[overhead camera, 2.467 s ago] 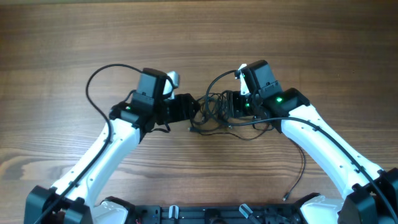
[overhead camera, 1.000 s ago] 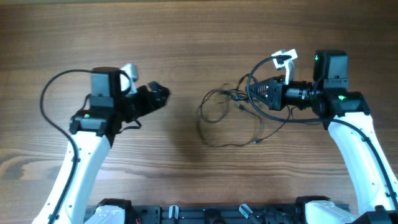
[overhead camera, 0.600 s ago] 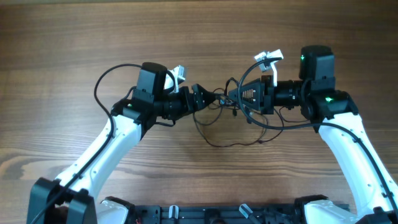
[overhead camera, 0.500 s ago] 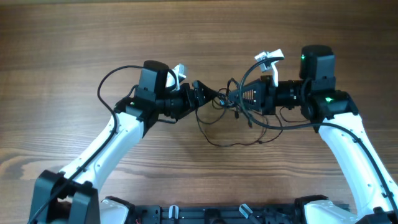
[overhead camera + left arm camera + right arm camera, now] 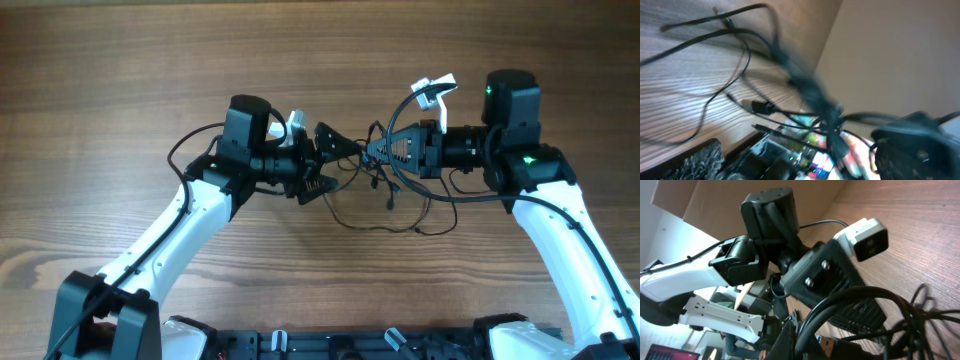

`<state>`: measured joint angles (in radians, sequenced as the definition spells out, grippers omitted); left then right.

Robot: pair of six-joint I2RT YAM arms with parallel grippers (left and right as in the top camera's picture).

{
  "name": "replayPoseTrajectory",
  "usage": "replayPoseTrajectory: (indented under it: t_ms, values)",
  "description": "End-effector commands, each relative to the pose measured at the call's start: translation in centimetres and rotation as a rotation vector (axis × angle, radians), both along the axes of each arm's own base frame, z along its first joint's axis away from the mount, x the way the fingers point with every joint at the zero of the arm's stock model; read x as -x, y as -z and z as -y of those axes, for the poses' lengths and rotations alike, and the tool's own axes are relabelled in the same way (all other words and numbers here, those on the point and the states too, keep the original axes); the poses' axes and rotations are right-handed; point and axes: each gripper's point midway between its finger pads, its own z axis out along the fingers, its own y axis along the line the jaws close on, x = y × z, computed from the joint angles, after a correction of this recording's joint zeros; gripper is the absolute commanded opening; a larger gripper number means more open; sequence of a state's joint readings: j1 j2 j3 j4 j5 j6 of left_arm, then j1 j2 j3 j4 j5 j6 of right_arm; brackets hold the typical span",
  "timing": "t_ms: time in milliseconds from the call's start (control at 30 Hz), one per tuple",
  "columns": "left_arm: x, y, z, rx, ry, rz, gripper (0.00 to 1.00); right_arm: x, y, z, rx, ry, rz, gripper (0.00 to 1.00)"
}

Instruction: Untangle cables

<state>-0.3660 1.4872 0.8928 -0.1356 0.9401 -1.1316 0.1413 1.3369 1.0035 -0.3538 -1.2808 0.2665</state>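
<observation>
The cables are hanging in a clump (image 5: 376, 158) between my grippers, so I should put the clump down on the wood (image 5: 347, 200) and then grab it from above with my left gripper.
The cables (image 5: 385, 222) are a tangle of thin black cords. Their bunched part hangs between the two arms, and loose loops trail onto the wooden table (image 5: 120, 70). My right gripper (image 5: 377, 156) is shut on the bunch, which is pinched at the jaws in the right wrist view (image 5: 807, 337). My left gripper (image 5: 334, 166) faces it from the left, open wide. In the left wrist view the cables (image 5: 740, 55) run blurred across the gap of the left gripper (image 5: 805, 155), and I cannot tell whether they touch a finger. One plug (image 5: 759, 106) dangles below the bunch.
Each arm's own thicker black cable arches beside it, the left one (image 5: 195, 140) and the right one (image 5: 470, 195). The robot base (image 5: 330, 345) lies along the near table edge. Bare wood stretches behind and to both sides of the arms.
My left arm has swung in from the left to the bunch and its jaws have spread wider. My right gripper has closed on the cables and lifted them.
</observation>
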Motion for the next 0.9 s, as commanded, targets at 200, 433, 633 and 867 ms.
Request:
replayPoseTrajectory:
  t_ms: [200, 433, 633, 867]
  values:
    - [-2.6, -0.7, 0.0, 0.018, -0.151, -0.053, 0.39, 1.7, -1.8, -0.4, -0.086, -0.105, 0.019, 0.04]
    - [-3.5, 4.3, -5.7, -0.249, -0.225, 0.011, 0.04, -0.4, 0.7, 0.1, 0.039, 0.041, -0.023, 0.04]
    - [-4.4, 5.7, -11.6, -0.322, -0.302, -0.012, 0.04, -3.6, 12.2, 9.6, 0.707, 0.625, -0.283, 0.04]
    - [-4.5, 6.0, -13.8, -0.328, -0.345, -0.043, 0.04, -1.4, 15.0, 15.4, 1.018, 0.798, -0.377, 0.17]
